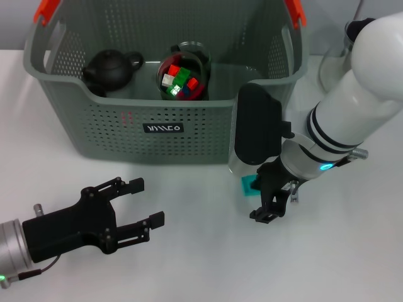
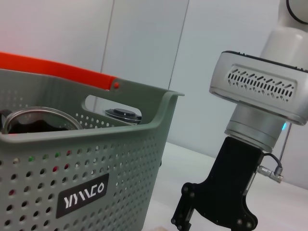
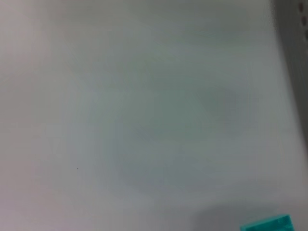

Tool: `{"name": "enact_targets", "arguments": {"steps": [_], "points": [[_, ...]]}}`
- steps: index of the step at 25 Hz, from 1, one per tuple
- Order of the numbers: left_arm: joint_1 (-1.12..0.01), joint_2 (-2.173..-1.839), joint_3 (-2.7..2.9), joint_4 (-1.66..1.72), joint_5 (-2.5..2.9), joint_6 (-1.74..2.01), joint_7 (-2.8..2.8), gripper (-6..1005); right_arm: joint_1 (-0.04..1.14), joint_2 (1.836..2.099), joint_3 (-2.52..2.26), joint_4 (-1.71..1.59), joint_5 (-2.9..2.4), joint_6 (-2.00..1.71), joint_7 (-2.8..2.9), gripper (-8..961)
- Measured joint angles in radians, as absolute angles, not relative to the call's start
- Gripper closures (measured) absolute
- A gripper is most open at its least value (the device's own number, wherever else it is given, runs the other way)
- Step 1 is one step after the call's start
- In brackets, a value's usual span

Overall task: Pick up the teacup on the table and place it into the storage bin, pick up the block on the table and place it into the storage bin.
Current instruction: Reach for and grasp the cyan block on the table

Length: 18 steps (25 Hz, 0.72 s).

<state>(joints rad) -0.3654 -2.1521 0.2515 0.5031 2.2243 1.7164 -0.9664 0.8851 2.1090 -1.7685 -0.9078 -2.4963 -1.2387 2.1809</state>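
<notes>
The wrist housing of the robot's right gripper is tight up to the bin's front side (image 1: 221, 135) over the teal block (image 1: 250, 185), so the robot should pull the block clear of the bin before lifting it.
The grey storage bin (image 1: 157, 135) stands at the back of the white table, and its front wall (image 2: 82, 183) takes up the lower left of the left wrist view. Inside it a glass teacup (image 1: 184, 78) holds small coloured bricks, next to a black teapot (image 1: 108, 68). A teal block (image 1: 247, 186) lies on the table just in front of the bin's right corner; one corner of the block (image 3: 269, 224) shows in the right wrist view. My right gripper (image 1: 271, 202) hangs low right beside the block, partly covering it. My left gripper (image 1: 146, 202) rests open and empty at the front left.
A clear glass vessel (image 1: 334, 60) stands behind my right arm, beside the bin's right end. Orange handle clips (image 1: 47, 9) sit on the bin's rim. The right arm's wrist housing (image 2: 260, 91) looms close to the bin's right wall.
</notes>
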Motion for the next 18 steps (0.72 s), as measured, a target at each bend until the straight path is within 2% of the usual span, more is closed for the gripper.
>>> {"name": "enact_targets", "arguments": {"steps": [18], "points": [[-0.365, -2.152, 0.252, 0.503, 2.224, 1.717, -0.966, 188, 0.882, 2.102, -1.702, -0.932, -2.416, -1.428, 2.154, 342]]}}
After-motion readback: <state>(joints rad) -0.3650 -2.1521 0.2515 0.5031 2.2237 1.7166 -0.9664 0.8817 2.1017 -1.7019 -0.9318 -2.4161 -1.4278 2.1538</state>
